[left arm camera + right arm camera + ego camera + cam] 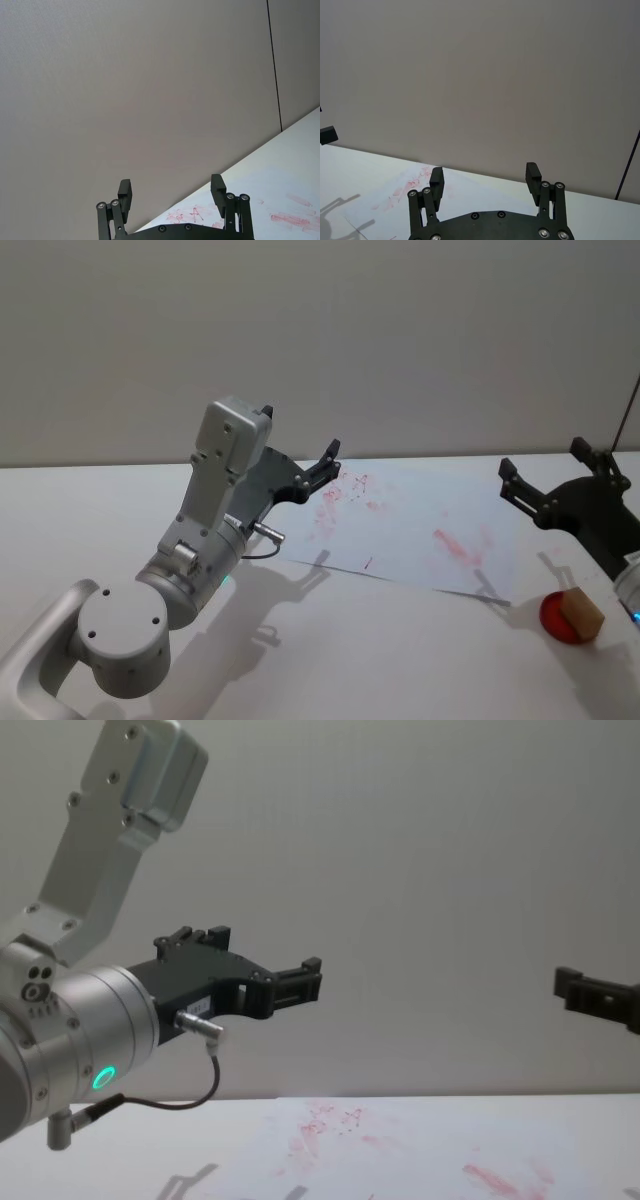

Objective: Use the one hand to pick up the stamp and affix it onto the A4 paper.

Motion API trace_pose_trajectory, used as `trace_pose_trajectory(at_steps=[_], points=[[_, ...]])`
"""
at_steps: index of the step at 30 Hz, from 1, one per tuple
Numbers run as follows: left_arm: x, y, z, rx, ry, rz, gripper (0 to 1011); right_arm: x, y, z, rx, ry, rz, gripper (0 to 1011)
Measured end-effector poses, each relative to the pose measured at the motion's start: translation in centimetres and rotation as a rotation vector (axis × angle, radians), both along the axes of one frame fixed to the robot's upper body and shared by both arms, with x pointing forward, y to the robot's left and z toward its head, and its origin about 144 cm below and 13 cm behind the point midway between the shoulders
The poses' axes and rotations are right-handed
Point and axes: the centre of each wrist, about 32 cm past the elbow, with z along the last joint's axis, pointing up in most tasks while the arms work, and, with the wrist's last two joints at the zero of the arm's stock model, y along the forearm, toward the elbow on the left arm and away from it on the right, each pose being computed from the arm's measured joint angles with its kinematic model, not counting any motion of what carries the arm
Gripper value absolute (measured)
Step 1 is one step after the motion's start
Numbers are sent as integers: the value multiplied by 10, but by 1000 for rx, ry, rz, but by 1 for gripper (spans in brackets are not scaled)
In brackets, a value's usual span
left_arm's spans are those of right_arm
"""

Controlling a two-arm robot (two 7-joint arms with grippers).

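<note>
The A4 paper (400, 1152) should shift a little but stay flat when I press the stamp onto it, because its far edge (279, 1099) is loose and unclamped.
The stamp (581, 611), a small tan wooden block, rests on a round red pad (553, 618) at the table's near right. The A4 paper (420, 525) lies flat in the middle, smeared with red-pink prints, and also appears in the chest view (400, 1155). My right gripper (545, 462) hovers open and empty above the table, beyond the stamp and off the paper's right edge; its wrist view (485, 177) shows a wide gap. My left gripper (316, 474) is raised over the paper's left end, open and empty (170, 186).
A white tabletop (90, 510) stretches to a plain grey wall. A thin dark cable (628, 410) hangs at the far right. My left arm's large grey joints (125, 630) occupy the near left.
</note>
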Motion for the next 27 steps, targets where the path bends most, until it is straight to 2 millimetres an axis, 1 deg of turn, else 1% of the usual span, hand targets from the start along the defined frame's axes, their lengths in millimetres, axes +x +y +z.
trace_pose_trajectory(at_steps=[6,10,12,16,27], points=[[0,0,0,0,0,0,1001,-1,-16,0,1,26,11,1001],[0,0,0,0,0,0,1001,-5,-28,-1,-3,53,16,1001],[0,0,0,0,0,0,1001,-10,-36,-2,-6,78,19,1001],[0,0,0,0,0,0,1001,-17,-46,-3,-13,112,26,1001],[0,0,0,0,0,0,1001,-37,-64,-10,-50,219,39,1001]])
